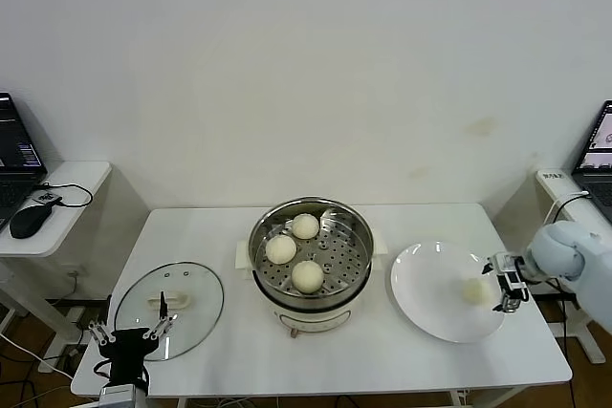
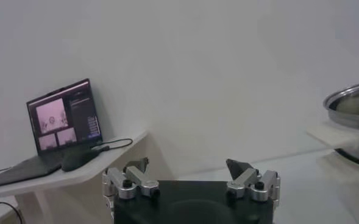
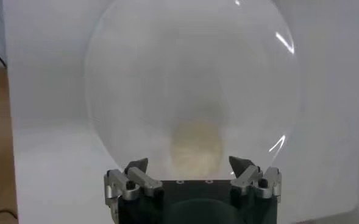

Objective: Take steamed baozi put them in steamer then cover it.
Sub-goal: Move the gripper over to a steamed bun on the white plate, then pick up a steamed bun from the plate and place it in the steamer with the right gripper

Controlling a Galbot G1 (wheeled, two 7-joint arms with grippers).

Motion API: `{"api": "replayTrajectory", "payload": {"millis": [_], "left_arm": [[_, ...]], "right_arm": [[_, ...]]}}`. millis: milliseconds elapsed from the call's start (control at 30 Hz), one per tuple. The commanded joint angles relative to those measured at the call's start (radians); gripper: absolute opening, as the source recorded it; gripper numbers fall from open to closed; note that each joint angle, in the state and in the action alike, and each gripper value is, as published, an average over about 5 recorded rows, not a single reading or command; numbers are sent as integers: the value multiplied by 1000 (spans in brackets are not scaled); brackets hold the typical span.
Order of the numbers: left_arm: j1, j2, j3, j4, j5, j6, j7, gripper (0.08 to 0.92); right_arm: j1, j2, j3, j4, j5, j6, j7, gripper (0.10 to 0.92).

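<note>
I expect the baozi on the white plate (image 1: 476, 290) to stay still when I lower it in beside the other baozi, because those sit apart on the perforated tray (image 1: 337, 249).
Three steamed baozi (image 1: 306, 276) (image 1: 280, 249) (image 1: 305, 226) sit on the perforated tray of the shiny steamer (image 1: 351, 224) at the table's middle. A fourth baozi (image 1: 473, 290) lies on the white plate (image 1: 430, 289) at the right. My right gripper (image 1: 501, 284) is at the plate's right rim, just right of that baozi, open and empty. In the right wrist view the baozi (image 3: 195, 148) lies just ahead of the open right gripper (image 3: 189, 164). My left gripper (image 1: 131, 334) hangs open at the table's front left, beside the glass lid (image 1: 191, 308).
The glass lid with its white handle (image 1: 168, 302) lies flat on the table left of the steamer. Side desks with a laptop (image 1: 17, 155) and a mouse (image 1: 29, 219) stand at the left, and another laptop (image 1: 598, 155) is at the right.
</note>
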Motion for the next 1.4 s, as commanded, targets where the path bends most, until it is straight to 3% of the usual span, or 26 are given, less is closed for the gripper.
{"api": "replayTrajectory", "payload": {"millis": [33,333,767,1100,1400], "left_arm": [[2,-1,0,1,2,-1,-1,823],[0,-1,-6,0,2,0,-1,823],[-7,0,-9,6,-1,0,-1,823],[-22,4,3,6,-2,5,1,823],[-30,3,13,5,-1,7,1,823]], "right_arm": [[-34,101,40,-116,-36,3,14,823],[-5,138,31,-152,-43,-3,5,804],[58,93,-6,-109,-17,-23,-23,581],[489,-24,-317,105,239,-122,-44,577],[925,86,-643,259,531,-265,20,585]]}}
